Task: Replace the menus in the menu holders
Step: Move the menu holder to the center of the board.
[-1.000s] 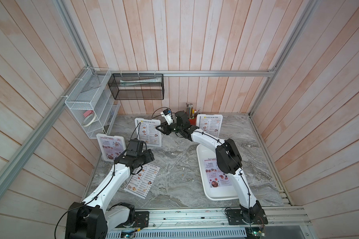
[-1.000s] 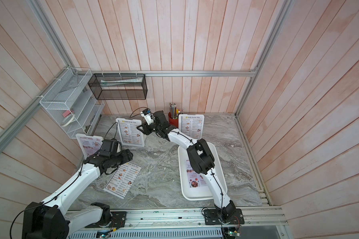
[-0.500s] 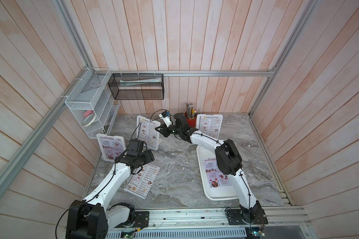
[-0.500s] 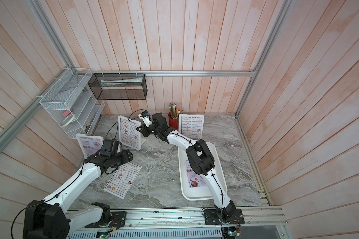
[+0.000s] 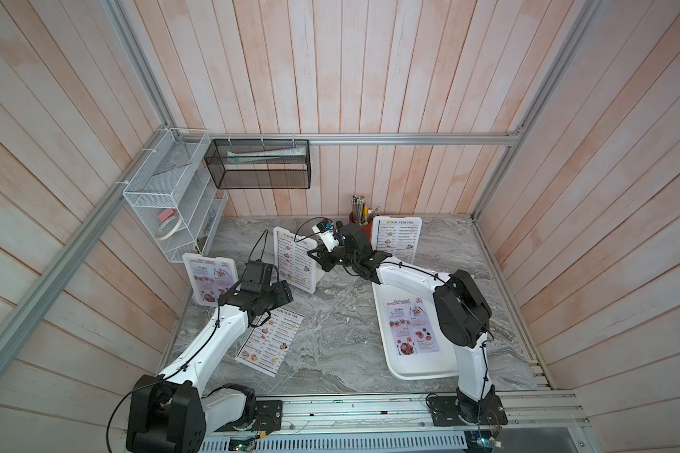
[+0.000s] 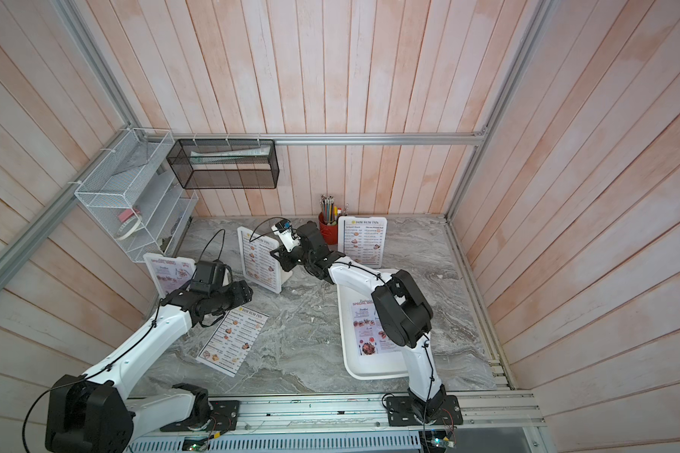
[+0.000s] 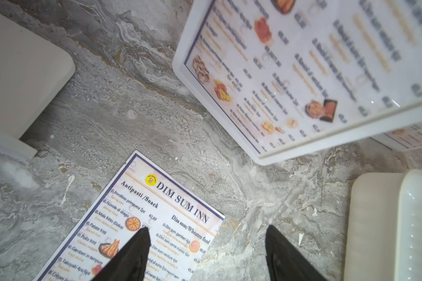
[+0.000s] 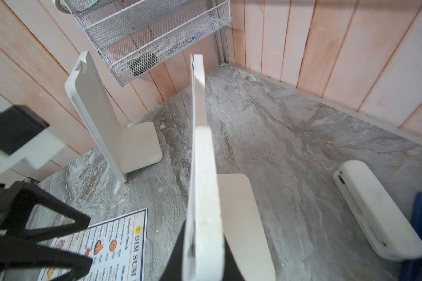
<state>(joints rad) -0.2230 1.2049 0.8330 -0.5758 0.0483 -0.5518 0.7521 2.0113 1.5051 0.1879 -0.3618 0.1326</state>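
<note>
The middle holder is crowding my left gripper. Next, my right gripper pulls it toward the white tray and turns the holder's front to face my left gripper.
Three white menu holders stand at the back. The left holder shows a SPECIAL MENU. The middle holder and the right holder show DIM SUM INN menus. My right gripper is shut on the middle holder's side edge, which stands turned at an angle. A loose DIM SUM INN menu lies flat on the table. My left gripper hangs open just above its top corner, holding nothing. Another SPECIAL MENU lies in the white tray.
A red pencil cup stands between the middle and right holders. A white wire rack and a black mesh basket hang on the walls. A white oblong case lies on the marble near the back wall.
My right gripper closed on the middle holder's edge. The holder turned and shifted slightly right and forward. The left arm stayed still.
</note>
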